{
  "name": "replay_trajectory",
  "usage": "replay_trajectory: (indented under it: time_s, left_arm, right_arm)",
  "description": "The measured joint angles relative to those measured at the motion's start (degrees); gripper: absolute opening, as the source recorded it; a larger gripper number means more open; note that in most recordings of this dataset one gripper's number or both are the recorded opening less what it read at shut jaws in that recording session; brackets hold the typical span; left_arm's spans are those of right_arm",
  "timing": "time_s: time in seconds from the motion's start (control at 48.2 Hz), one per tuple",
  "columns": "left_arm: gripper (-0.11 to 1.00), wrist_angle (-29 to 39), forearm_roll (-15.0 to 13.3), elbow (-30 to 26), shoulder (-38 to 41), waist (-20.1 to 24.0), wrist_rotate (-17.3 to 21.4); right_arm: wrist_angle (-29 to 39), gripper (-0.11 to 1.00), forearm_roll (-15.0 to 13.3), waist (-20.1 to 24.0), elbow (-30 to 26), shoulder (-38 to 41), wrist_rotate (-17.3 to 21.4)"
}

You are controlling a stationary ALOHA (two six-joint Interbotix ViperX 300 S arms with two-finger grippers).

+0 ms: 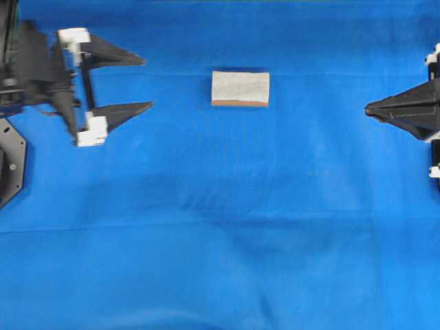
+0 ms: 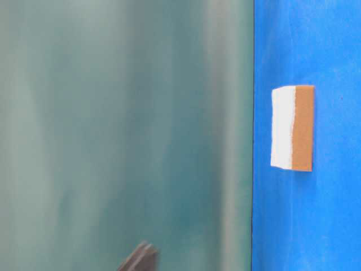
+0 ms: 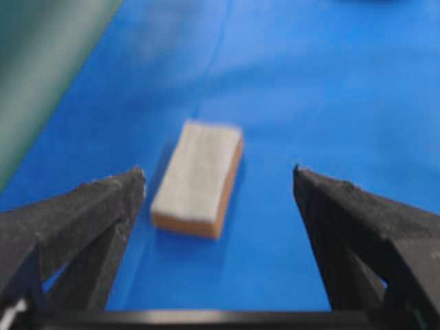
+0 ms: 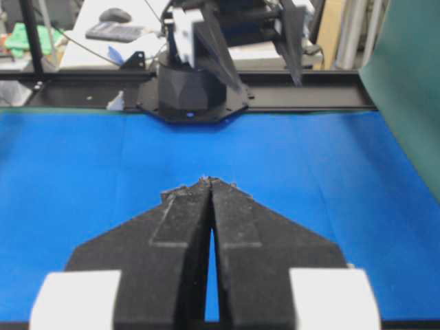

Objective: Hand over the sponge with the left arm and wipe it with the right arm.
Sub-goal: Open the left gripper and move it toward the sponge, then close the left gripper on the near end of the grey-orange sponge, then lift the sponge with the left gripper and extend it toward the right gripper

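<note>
The left gripper's open fingers are lined up across the sponge's narrow width (image 1: 240, 89), so the robot should keep moving toward its facing end (image 1: 216, 88) until the fingers are on both sides of it, and then close them.
The sponge (image 1: 240, 89) lies flat on the blue cloth, pale fuzzy side up with its orange-brown layer along the near edge. It also shows in the table-level view as the sponge (image 2: 292, 128) and ahead of the left fingers as the sponge (image 3: 198, 178). My left gripper (image 1: 148, 83) is open at the far left, its tips well short of the sponge, nothing between them; in its wrist view the left gripper (image 3: 218, 177) spans wider than the sponge. My right gripper (image 1: 368, 108) is shut and empty at the right edge, its tips touching in the right wrist view (image 4: 209, 182).
The blue cloth (image 1: 220, 240) covers the whole table. A green backdrop (image 2: 124, 124) stands behind it. Across the table, the right wrist view shows the left arm's base (image 4: 189, 93) on a black rail, with a cluttered desk beyond.
</note>
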Motion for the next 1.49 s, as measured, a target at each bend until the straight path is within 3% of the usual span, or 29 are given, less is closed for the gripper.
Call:
replay_trajectory:
  time_s: [0.477,0.788,1.078,1.492]
  left_arm:
    - [0.94,0.26,0.0,-15.73,29.53,3.52,5.89]
    - [0.93,0.35,-0.09,-23.38,41.31,3.69,9.58]
    - [0.93,0.44,0.0,-26.1,46.76,5.54,10.46]
    - [0.9,3.25,0.0,-26.89,47.2,6.06,10.55]
  right_arm:
    - [0.44,-0.01,0.0,-0.09,0.0,1.32,0.0]
    - [1.58,-0.01,0.0,0.0,0.0,1.58,0.0]
    - [1.85,-0.01,0.0,0.0,0.09,1.76,0.0]
    - [1.85,-0.01,0.0,0.0,0.0,2.11,-0.18]
